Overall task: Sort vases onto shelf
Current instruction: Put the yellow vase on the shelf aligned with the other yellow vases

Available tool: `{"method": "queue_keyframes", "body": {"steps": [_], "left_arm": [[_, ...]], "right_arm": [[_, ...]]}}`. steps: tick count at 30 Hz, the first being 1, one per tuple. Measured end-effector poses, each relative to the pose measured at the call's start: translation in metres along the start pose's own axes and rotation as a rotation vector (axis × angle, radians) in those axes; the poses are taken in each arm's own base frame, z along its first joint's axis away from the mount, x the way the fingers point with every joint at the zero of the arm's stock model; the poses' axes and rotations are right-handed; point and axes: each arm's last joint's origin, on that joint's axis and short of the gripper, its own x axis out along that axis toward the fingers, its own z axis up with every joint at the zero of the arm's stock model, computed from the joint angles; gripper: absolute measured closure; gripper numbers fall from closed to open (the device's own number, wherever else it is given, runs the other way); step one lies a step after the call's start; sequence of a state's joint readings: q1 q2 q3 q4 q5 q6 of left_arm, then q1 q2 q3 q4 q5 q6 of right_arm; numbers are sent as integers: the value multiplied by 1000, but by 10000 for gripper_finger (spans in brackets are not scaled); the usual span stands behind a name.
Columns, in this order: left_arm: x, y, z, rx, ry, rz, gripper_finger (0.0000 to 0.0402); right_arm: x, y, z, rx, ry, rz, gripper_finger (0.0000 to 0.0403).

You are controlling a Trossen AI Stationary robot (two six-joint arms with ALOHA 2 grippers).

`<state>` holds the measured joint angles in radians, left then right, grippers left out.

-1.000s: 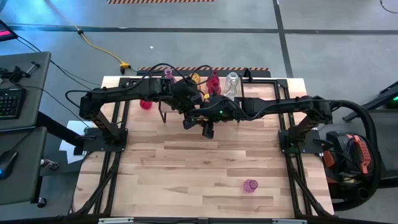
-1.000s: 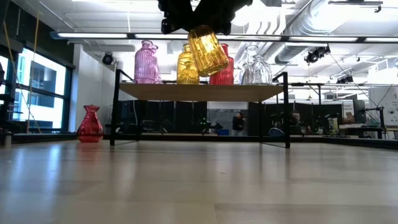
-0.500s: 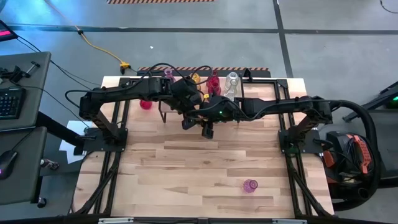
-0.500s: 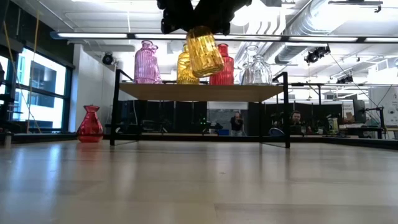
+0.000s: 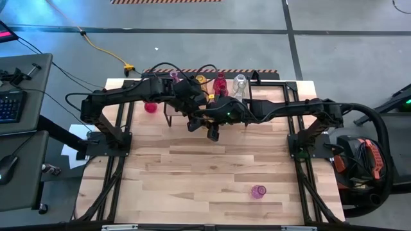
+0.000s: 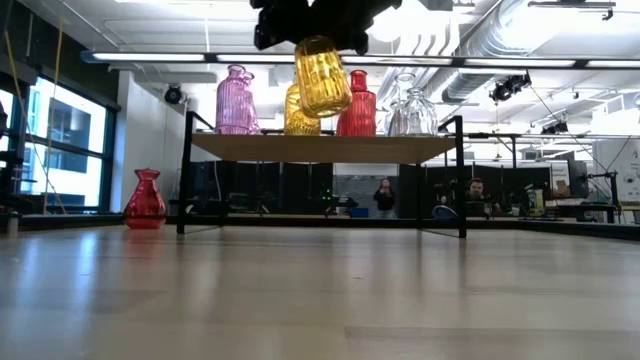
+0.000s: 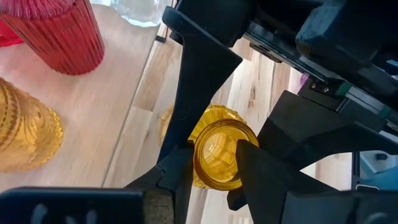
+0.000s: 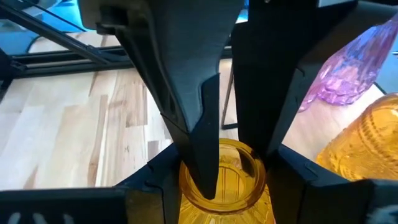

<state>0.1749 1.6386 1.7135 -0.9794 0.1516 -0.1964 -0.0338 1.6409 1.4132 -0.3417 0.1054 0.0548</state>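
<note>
The robot's two grippers crowd the hanging yellow vase's neck (image 7: 221, 151), so next the left gripper opens and moves back, before the vase will drop from the right gripper toward the table in front of the shelf (image 6: 270, 148).
A yellow ribbed vase (image 6: 322, 76) hangs in the air in front of the shelf (image 6: 320, 148), a little tilted, mouth up. Both grippers meet at its neck: my left gripper (image 7: 214, 163) and my right gripper (image 8: 221, 182) each have the mouth between their fingers. In the high view the left gripper (image 5: 194, 119) and the right gripper (image 5: 214, 130) cross over the shelf's near edge and hide the vase. On the shelf top stand a pink vase (image 6: 235, 100), a yellow vase (image 6: 296, 118), a red vase (image 6: 358, 108) and a clear vase (image 6: 410, 112). My left gripper is part open at the vase's mouth rim (image 7: 202, 163). One finger (image 7: 177, 177) lies on the rim's outer side and the other finger (image 7: 258, 167) overlaps the mouth; whether it is inside I cannot tell. The vase hangs clear of shelf and table. My right gripper has the vase's neck just under the rim (image 8: 186, 186) between its two fingers, one on each outer side. It comes from above. The vase hangs below it, slightly tilted, clear of everything.
A red vase (image 6: 145, 200) stands on the table left of the shelf; it also shows in the high view (image 5: 150, 107). A pink vase (image 5: 258, 191) stands near the table's near right. The broad wooden tabletop (image 5: 192, 179) lies in front of the shelf.
Both grippers have carried the yellow vase up a little and toward the table's left. The vase hangs less tilted than before. It has stayed clear of the shelf.
</note>
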Motion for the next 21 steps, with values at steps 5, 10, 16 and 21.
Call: {"method": "queue_keyframes", "body": {"steps": [5,10,16,21], "left_arm": [[-2,0,0,2,-2,-1,285],[-3,0,-1,3,17,3,285],[-1,1,-4,-1,38,-11,271],[6,3,-8,-14,76,-87,264]], "right_arm": [[0,0,0,11,0,2,254],[1,0,0,15,-6,5,254],[1,0,0,23,-15,6,255],[3,1,-2,30,2,18,255]]}}
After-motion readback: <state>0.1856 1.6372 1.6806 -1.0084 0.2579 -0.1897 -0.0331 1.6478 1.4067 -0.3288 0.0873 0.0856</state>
